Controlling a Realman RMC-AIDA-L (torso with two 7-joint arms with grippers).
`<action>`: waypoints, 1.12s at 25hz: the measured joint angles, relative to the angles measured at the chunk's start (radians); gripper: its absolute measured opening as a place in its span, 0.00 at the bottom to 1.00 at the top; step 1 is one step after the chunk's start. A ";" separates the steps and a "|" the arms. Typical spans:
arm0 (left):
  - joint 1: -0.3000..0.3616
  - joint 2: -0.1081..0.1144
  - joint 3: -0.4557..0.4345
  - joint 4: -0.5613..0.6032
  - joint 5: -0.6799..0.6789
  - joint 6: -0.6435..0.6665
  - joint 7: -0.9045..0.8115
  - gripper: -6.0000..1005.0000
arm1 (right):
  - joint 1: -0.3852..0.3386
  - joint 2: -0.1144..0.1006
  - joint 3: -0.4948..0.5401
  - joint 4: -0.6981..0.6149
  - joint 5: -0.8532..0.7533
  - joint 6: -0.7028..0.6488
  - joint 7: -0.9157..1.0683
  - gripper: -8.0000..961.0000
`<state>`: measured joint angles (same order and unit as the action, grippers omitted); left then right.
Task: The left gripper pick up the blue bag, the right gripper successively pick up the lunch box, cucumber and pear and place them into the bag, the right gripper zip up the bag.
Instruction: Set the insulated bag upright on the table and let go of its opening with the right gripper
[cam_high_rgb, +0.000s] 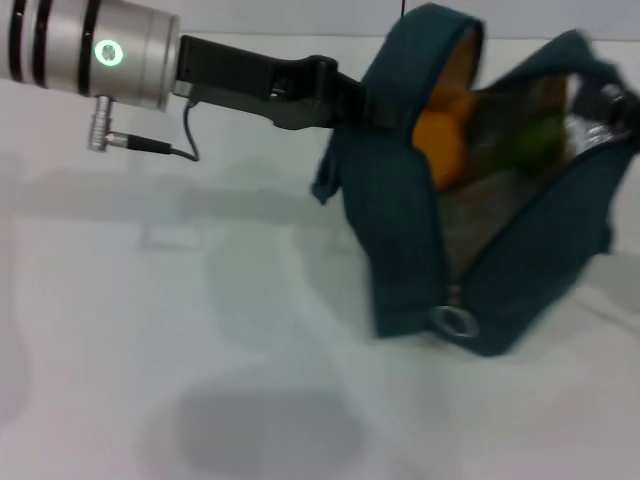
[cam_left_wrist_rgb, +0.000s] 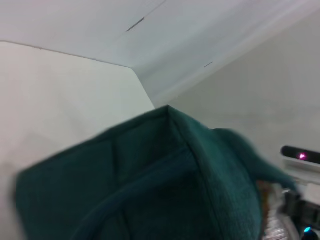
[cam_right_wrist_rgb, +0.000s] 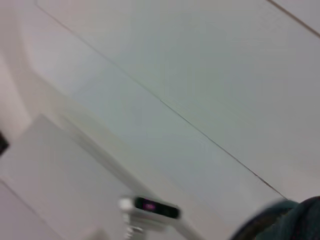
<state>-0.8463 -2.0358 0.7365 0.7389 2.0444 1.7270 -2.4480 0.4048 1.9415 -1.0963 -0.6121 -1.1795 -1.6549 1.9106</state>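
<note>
I need to lower the bag and let go of the blue bag's open rim (cam_high_rgb: 594, 68), which my right gripper holds up, before that gripper takes the zipper ring (cam_high_rgb: 455, 321).
The blue bag (cam_high_rgb: 520, 260) hangs open in the air above the white table at the right of the head view, its lid flap raised and its foil lining showing. The orange pear (cam_high_rgb: 440, 135) sits inside near the top. A green shape beside it is the cucumber (cam_high_rgb: 535, 140). I cannot make out the lunch box. The zipper ring (cam_high_rgb: 452, 322) hangs at the bag's lower front corner. My left gripper (cam_high_rgb: 352, 100) reaches in from the left and grips the raised flap; the bag's fabric (cam_left_wrist_rgb: 150, 190) fills the lower part of the left wrist view. My right gripper (cam_high_rgb: 612, 102) is a dark blur at the bag's far right top edge.
The white table (cam_high_rgb: 150, 330) spreads to the left and front of the bag. A small dark device with a pink light (cam_left_wrist_rgb: 301, 155), the wrist camera on my other arm, shows in each wrist view (cam_right_wrist_rgb: 150, 207). A corner of the bag (cam_right_wrist_rgb: 295, 220) shows in the right wrist view too.
</note>
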 joint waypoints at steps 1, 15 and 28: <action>-0.005 0.000 0.000 -0.010 0.000 -0.007 0.001 0.04 | -0.003 -0.007 0.020 -0.008 -0.001 -0.019 0.008 0.07; -0.008 -0.019 0.001 -0.104 0.007 -0.071 0.043 0.04 | 0.068 -0.053 0.068 0.109 -0.097 0.028 0.025 0.06; 0.018 -0.038 0.001 -0.137 0.009 -0.090 0.093 0.04 | 0.121 -0.007 0.066 0.146 -0.172 0.073 0.024 0.05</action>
<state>-0.8283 -2.0739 0.7378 0.6015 2.0535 1.6372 -2.3545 0.5259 1.9346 -1.0299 -0.4660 -1.3515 -1.5822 1.9342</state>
